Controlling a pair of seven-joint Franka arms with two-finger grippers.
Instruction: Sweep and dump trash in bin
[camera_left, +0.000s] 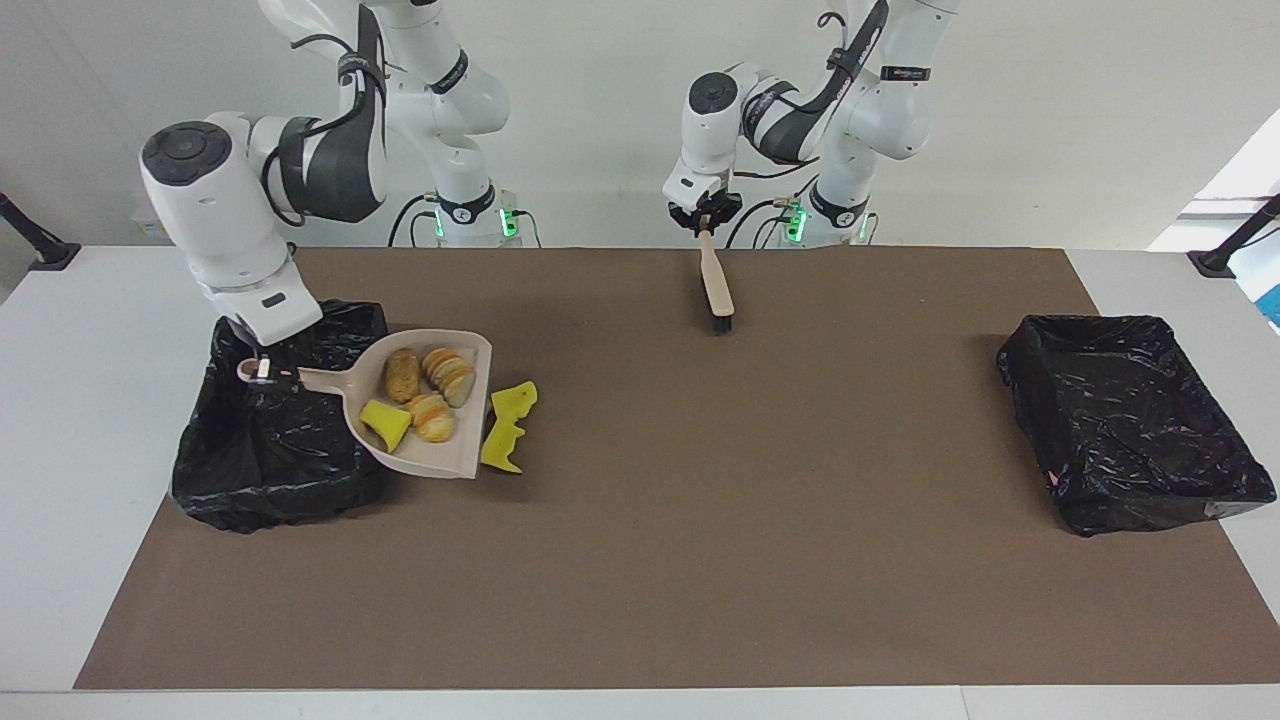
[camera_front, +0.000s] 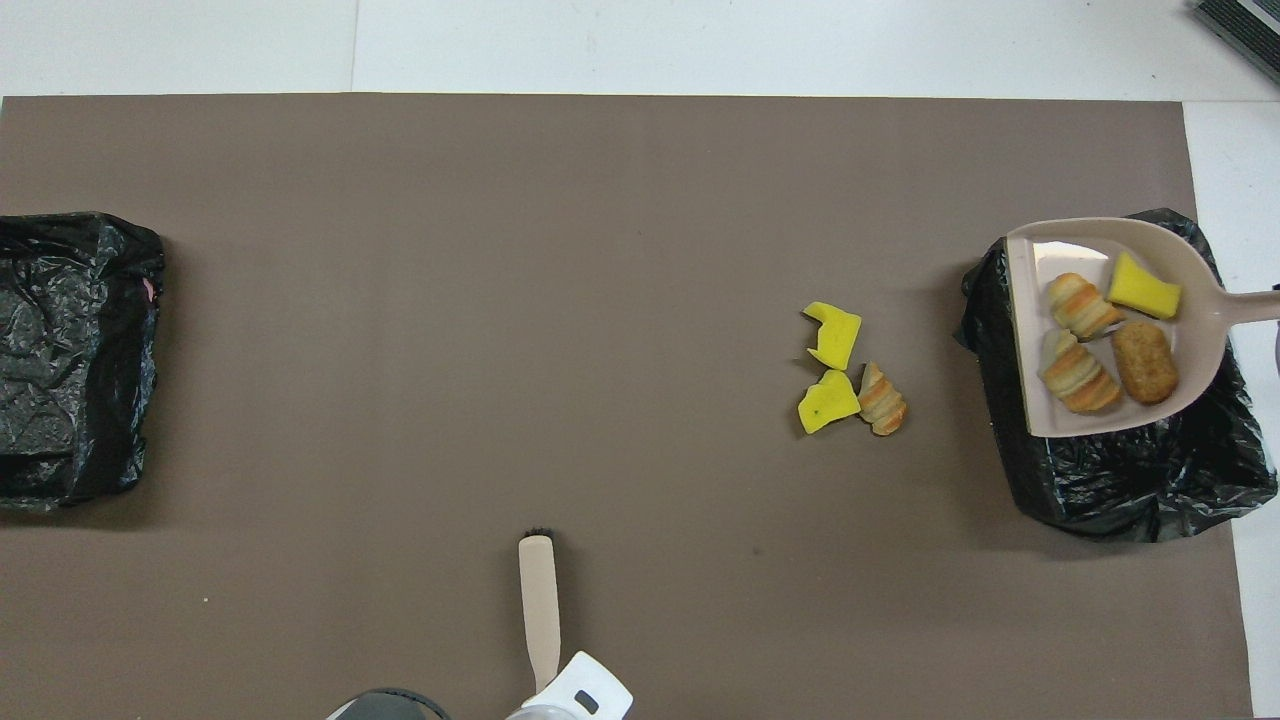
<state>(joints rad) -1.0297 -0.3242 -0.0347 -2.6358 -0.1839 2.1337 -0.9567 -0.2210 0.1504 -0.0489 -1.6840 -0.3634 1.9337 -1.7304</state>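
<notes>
My right gripper should pull the dustpan back and tip the trash into the bin (camera_left: 274, 450), because the dustpan's open edge (camera_left: 480, 413) sticks out past the bin's rim over the mat.
My right gripper (camera_left: 262, 371) is shut on the handle of the beige dustpan (camera_left: 432, 460), held up over the black-lined bin (camera_left: 260, 470) at the right arm's end. In the pan (camera_front: 1035, 262) lie three golden-brown rolls (camera_front: 1078, 305) and a yellow sponge piece (camera_front: 1143, 287). More trash lies on the mat beside the bin: a jagged yellow sponge piece (camera_front: 833, 335), another yellow piece (camera_front: 827, 402) and a striped roll (camera_front: 882, 398). My left gripper (camera_left: 704, 224) is shut on the handle of the beige hand brush (camera_left: 715, 285), bristles down, near the robots' edge.
A second black-lined bin (camera_left: 1130, 420) sits at the left arm's end of the brown mat (camera_left: 700, 550). The bin under the dustpan (camera_front: 1100, 485) shows only its rim and liner in the overhead view. White table borders the mat.
</notes>
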